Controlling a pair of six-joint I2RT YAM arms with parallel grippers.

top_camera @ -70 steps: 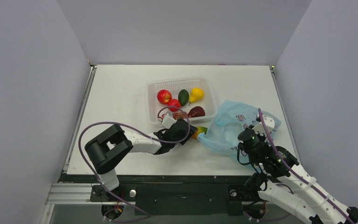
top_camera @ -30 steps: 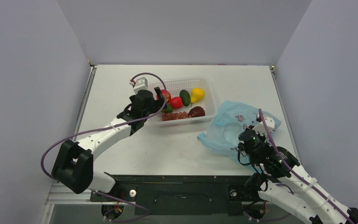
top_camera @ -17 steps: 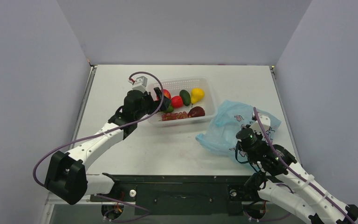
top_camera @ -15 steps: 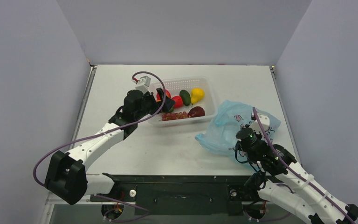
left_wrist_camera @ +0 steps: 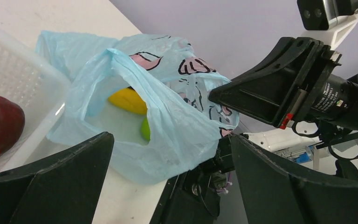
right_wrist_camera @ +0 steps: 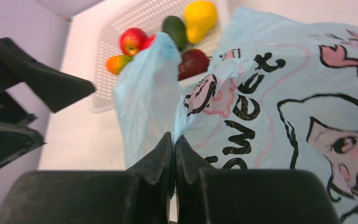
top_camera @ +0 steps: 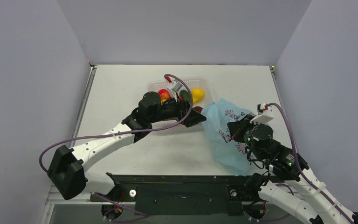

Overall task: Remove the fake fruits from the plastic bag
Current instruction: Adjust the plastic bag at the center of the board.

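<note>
My left gripper should take that fold [left_wrist_camera: 179, 133] where the plastic bag's edge folds across the banana and lime [left_wrist_camera: 152, 103] and help open the bag before reaching for the fruits.
The light blue plastic bag [top_camera: 220, 140] with pink-and-black prints hangs lifted at the right of the table. My right gripper [top_camera: 233, 127] is shut on its upper edge, as the right wrist view [right_wrist_camera: 174, 139] shows against the bag [right_wrist_camera: 279, 93]. My left gripper [top_camera: 199, 117] is open and empty at the bag's mouth; in its wrist view [left_wrist_camera: 170, 137] the bag [left_wrist_camera: 177, 135] lies between the fingers. Inside are a yellow banana [left_wrist_camera: 128, 100] and a green lime [left_wrist_camera: 145, 129]. The red apple [right_wrist_camera: 131, 41], mango [right_wrist_camera: 118, 63] and dark purple fruit [right_wrist_camera: 193, 63] lie in the basket.
The white perforated basket [top_camera: 154, 86] stands behind my left arm, holding also a green avocado [right_wrist_camera: 177, 28] and a yellow pear [right_wrist_camera: 199, 16]. The dark purple fruit [left_wrist_camera: 0, 126] shows at the left wrist view's left edge. Grey walls enclose the table.
My left arm has swung from the basket's left side across to the bag's mouth, its gripper now empty. My right gripper has lifted the bag's edge, standing the bag up.
</note>
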